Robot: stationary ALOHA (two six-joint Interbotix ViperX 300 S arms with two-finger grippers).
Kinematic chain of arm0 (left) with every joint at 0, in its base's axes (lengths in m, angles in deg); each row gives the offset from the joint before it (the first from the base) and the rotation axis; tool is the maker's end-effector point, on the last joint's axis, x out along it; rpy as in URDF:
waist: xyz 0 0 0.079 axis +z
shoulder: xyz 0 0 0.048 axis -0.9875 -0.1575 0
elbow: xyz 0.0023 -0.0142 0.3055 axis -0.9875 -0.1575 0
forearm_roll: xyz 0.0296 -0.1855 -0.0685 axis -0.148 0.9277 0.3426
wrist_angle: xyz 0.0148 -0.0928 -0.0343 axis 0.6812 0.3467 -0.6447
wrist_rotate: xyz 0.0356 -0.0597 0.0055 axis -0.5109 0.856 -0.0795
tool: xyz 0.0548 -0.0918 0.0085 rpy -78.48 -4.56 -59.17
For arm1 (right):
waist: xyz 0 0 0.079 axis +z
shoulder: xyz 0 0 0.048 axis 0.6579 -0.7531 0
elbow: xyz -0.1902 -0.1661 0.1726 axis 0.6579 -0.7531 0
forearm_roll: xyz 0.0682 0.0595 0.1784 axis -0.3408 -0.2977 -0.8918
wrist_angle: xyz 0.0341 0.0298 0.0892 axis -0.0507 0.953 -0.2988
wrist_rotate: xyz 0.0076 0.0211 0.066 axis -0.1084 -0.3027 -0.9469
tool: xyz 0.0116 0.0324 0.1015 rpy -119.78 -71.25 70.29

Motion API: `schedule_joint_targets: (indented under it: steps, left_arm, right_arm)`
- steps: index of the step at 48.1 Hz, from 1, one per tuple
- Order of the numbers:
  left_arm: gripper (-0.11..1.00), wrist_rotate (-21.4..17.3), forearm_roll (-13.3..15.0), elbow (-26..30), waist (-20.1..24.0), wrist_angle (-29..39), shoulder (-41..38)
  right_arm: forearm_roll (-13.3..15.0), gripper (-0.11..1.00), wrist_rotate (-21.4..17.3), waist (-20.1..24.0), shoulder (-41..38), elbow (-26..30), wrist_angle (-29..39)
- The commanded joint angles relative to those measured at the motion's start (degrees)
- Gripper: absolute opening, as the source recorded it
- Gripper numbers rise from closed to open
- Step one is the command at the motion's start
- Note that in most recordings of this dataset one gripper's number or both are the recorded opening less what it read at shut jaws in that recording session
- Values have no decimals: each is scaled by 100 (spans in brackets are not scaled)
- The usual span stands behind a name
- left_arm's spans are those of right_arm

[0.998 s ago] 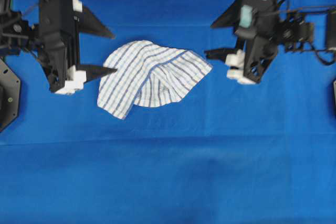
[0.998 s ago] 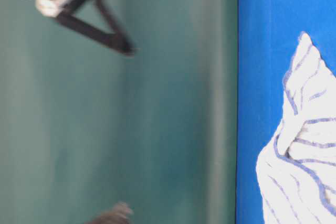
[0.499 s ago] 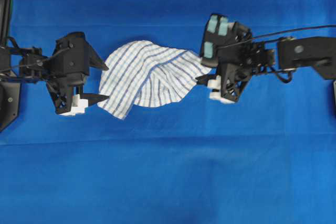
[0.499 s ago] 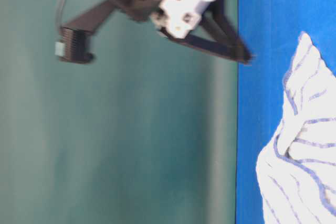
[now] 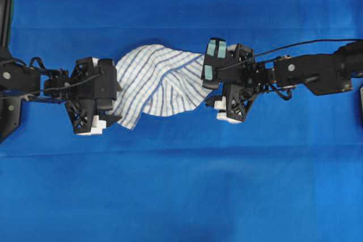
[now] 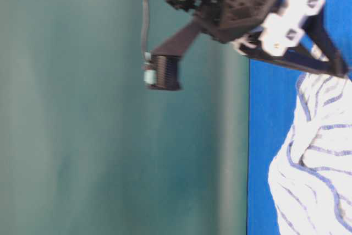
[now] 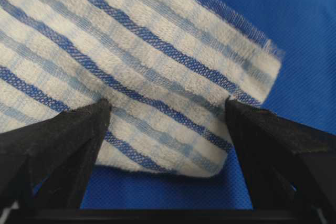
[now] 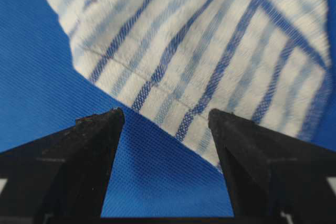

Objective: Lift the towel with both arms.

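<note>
I expect the towel to sag and hang down at its middle when I lift both ends, because it lies in loose folds between my grippers.
The white towel with thin blue stripes lies crumpled on the blue cloth. My left gripper stands open at its left end. In the left wrist view the towel's edge lies between the spread fingers, low at the cloth, with my left gripper astride it. My right gripper, with teal tabs, is open at the towel's right end. There the towel's hem reaches just between the tips of my right gripper, nearer the right finger. At table level one black finger touches the towel.
A large plain blue cloth covers the whole table. A green backdrop fills the left of the table-level view. A cable runs along the right arm.
Both arms have come inward and down from either side to the towel's two ends. Both grippers have stayed open. The towel has not shifted.
</note>
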Motion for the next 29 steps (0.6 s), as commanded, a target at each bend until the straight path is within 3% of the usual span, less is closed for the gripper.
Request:
schedule_joint_targets:
  steps: [1,9,14,18,26,29]
  left_arm:
    - [91,9,18,105,-26,-35,-88]
    - [89,-9,9,141,-35,-9,-105]
    - [79,-9,9,167,-26,35,-105]
    - [62,-18,0,167,-26,79,-105]
    - [17,-18,9,176,-26,193,-62]
    - [6,-18,0,193,-26,229,-35]
  right_arm:
    - [-9,67,-9,9,-44,149,-70]
    - [-9,67,9,9,-105,185,-88]
    - [9,64,79,9,-105,193,-88]
    - [18,53,105,9,-97,211,-88]
    - [26,7,114,0,-88,220,-62]
    - [26,3,105,0,-70,220,-62]
